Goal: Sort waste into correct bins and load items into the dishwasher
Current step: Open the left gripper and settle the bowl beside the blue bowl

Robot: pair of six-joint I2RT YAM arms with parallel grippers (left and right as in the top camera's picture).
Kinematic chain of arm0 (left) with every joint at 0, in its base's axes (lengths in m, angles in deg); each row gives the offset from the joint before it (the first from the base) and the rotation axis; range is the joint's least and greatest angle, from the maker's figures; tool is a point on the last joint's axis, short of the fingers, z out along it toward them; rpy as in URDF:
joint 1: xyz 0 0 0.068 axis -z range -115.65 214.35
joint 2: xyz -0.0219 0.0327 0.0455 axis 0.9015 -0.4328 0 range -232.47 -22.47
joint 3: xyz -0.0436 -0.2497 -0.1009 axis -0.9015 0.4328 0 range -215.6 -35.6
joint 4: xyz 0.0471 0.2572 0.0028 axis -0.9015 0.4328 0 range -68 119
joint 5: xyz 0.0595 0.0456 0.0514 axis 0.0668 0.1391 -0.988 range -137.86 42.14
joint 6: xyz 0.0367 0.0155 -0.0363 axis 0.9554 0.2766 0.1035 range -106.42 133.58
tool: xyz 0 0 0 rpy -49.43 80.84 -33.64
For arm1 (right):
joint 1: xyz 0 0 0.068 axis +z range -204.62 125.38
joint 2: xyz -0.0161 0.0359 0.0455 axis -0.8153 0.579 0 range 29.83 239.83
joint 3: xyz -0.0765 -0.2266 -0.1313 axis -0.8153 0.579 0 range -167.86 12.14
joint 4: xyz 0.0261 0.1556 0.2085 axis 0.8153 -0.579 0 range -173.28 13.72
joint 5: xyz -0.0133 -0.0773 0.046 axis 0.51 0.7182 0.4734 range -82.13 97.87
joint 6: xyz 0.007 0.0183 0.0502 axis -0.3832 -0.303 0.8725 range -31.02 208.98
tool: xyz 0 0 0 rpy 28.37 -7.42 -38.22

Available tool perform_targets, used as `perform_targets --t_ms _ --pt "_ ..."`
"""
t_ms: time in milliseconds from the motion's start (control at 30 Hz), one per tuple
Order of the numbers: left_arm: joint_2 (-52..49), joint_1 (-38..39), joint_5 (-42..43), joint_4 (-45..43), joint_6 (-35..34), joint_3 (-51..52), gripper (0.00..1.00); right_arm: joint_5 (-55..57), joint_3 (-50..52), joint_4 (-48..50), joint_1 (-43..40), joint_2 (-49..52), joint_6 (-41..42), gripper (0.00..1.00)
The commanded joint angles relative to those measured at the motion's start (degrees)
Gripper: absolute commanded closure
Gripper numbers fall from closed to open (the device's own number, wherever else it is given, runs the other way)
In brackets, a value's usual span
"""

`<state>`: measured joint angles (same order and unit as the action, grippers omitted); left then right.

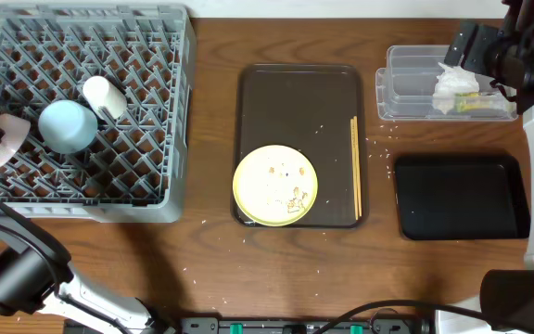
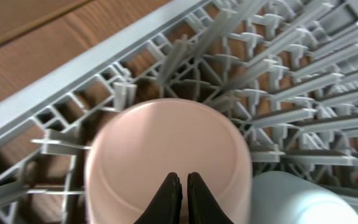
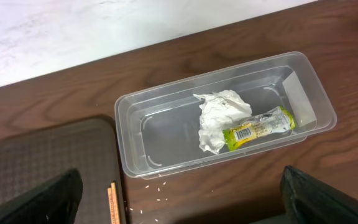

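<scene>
My left gripper should stay closed and nudge the pink bowl (image 1: 11, 137) level toward the blue bowl (image 1: 67, 126) before it goes to the plate, because the pink bowl is slanting near the rack's edge.
The grey dishwasher rack (image 1: 170, 111) holds an upturned light blue bowl (image 1: 66, 125), a small white cup-like bowl (image 1: 105, 97) and a pink bowl (image 1: 9, 137). My left gripper (image 2: 183, 177) is shut with nothing between its tips, just over the pink bowl's (image 2: 166, 143) upturned base. The pale yellow plate (image 1: 275, 185) and chopsticks (image 1: 355, 167) lie on the brown tray (image 1: 299, 88). The clear tub (image 3: 135, 124) contains the white tissue (image 3: 219, 118) and green wrapper (image 3: 260, 127). High above its near side, my right gripper (image 3: 182, 202) stands wide open and empty.
The glossy black tray (image 1: 462, 197) lies empty at the right front. Rice-like scraps (image 3: 157, 186) are scattered on the wood between tub and brown tray, and some sit on the plate. The blue bowl (image 2: 297, 199) is right beside the pink bowl.
</scene>
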<state>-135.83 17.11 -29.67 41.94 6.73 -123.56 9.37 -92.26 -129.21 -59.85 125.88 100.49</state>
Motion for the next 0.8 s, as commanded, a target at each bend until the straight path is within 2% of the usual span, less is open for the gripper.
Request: perform_targets --t_ms 0,433,767 --pt "0.9 0.6 7.3 2.0 1.1 0.6 0.92 0.2 -0.2 -0.1 -0.5 0.0 -0.4 0.01" --pt "1.5 0.6 8.2 5.1 1.0 0.6 0.92 0.2 -0.2 -0.1 -0.5 0.0 -0.4 0.01" --pt "4.4 0.6 8.2 -7.4 1.0 0.6 0.92 0.2 -0.2 -0.1 -0.5 0.0 -0.4 0.01"
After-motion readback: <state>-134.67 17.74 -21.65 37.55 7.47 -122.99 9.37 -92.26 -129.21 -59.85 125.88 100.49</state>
